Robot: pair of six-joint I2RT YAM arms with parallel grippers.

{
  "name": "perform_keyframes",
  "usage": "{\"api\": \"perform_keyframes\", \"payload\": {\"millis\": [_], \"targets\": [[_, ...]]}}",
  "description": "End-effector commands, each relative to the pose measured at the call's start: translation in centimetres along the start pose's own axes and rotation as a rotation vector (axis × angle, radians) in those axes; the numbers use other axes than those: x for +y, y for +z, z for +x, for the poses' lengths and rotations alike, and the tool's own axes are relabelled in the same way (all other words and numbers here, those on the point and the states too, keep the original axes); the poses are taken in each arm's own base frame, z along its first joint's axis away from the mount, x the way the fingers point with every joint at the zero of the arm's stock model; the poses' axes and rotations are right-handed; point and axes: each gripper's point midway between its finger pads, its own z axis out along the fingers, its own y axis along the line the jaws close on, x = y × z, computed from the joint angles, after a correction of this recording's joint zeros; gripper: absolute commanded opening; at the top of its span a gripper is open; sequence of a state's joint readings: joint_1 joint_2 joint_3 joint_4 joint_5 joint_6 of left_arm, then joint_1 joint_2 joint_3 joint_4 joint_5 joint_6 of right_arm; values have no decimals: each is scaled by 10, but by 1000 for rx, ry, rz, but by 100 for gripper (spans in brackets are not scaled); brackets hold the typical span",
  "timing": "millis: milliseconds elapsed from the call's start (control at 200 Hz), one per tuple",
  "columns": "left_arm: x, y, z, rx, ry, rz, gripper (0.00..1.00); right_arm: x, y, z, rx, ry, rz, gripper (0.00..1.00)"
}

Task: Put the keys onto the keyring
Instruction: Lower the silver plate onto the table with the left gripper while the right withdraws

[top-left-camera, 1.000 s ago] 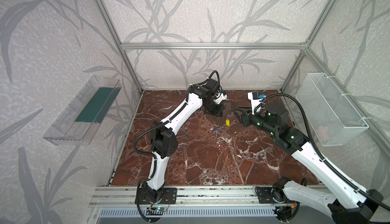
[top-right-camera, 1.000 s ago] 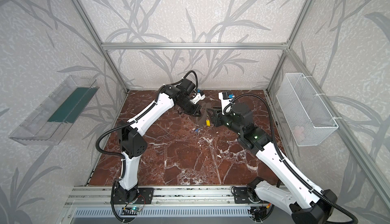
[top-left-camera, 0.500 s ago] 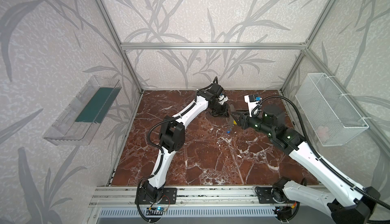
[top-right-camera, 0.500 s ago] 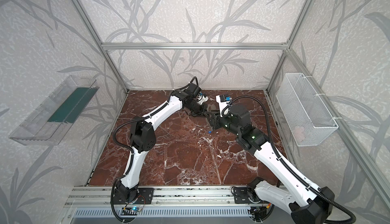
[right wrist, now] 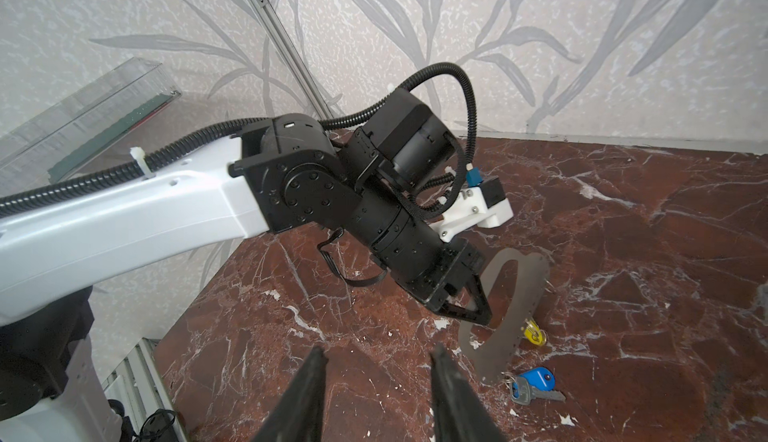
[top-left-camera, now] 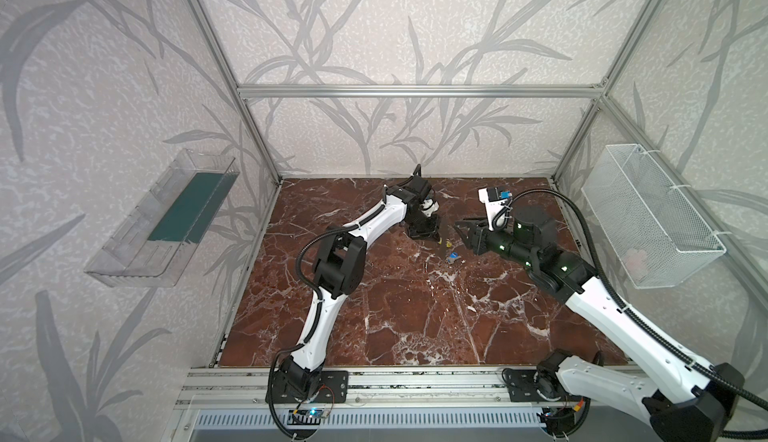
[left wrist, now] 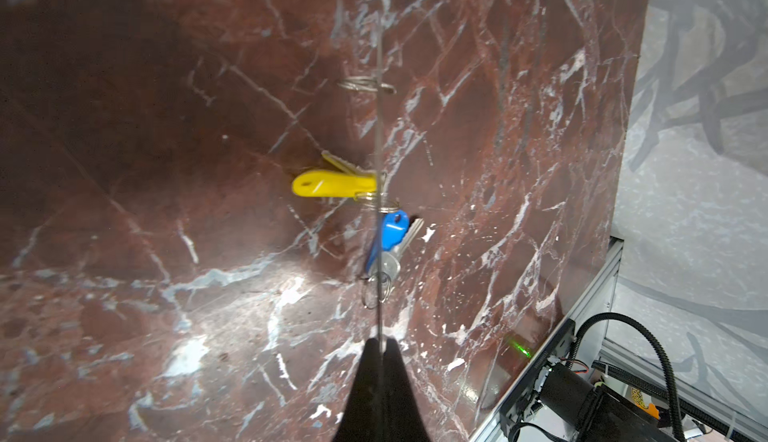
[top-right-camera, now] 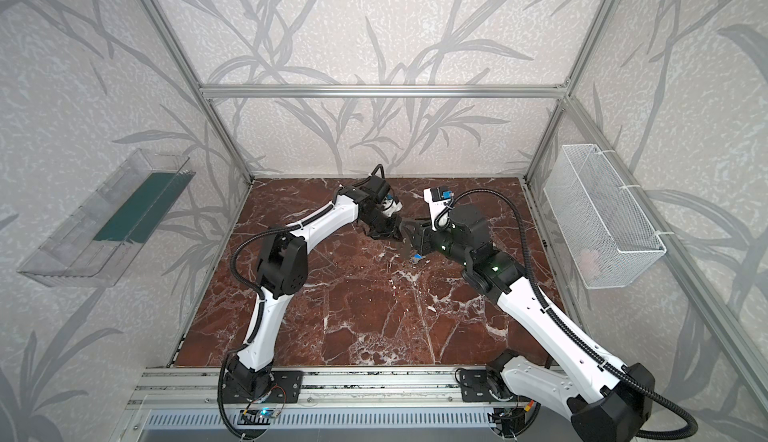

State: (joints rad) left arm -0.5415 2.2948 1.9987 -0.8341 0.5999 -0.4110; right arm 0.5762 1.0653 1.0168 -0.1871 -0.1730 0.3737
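Observation:
Both keys' rings are at the keyring's holed edge [right wrist: 522,331], so my left gripper should keep moving the keyring down until it lies flat on the marble [top-left-camera: 416,252], and then let go of it.
The keyring [right wrist: 521,294], a flat grey D-shaped plate, stands on edge with its lower tip at the marble table [top-left-camera: 415,315]. My left gripper [left wrist: 380,342] is shut on its rim. In the left wrist view the plate is only a thin line [left wrist: 379,128]. The yellow key [right wrist: 533,333] hangs by a small ring at the plate's holed edge. The blue key [right wrist: 536,378] lies on the table, its ring at the plate's lower tip. In a top view both keys [top-left-camera: 451,252] sit between the grippers. My right gripper [right wrist: 376,354] is open and empty, just right of the plate.
A white wire basket [top-left-camera: 648,215] hangs on the right wall and a clear shelf [top-left-camera: 166,219] on the left wall. An aluminium rail [top-left-camera: 415,381] runs along the table's front edge. A bare wire ring [left wrist: 365,85] sits further along the plate.
The left gripper has moved down and a little toward the front, holding the plate with the keys between the grippers. The right gripper has barely moved.

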Motion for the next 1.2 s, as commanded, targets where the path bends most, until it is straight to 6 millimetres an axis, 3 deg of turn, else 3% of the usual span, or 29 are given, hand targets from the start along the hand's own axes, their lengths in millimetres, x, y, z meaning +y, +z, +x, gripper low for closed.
{"api": "perform_keyframes", "payload": {"millis": [0,490,570,740,830,1010,1200], "targets": [[13,-11,-3,-18,18,-10,0,-2,-8,-3,-19,-3,21,42],[65,-25,8,-20,-46,-16,0,-8,-9,-2,-13,-18,61,42],[69,-25,9,-16,-55,-10,9,-8,-9,-1,-11,-19,63,42],[81,-27,9,-32,-70,-25,17,-10,-11,-1,-8,-20,74,42],[88,-28,9,-40,-88,-21,35,-10,-12,-2,-10,-23,78,42],[98,-39,11,-64,-98,-45,40,-14,-17,-2,-10,-31,104,42],[105,-63,17,-97,-83,-101,47,-22,-25,-1,-12,-45,152,44]]}}
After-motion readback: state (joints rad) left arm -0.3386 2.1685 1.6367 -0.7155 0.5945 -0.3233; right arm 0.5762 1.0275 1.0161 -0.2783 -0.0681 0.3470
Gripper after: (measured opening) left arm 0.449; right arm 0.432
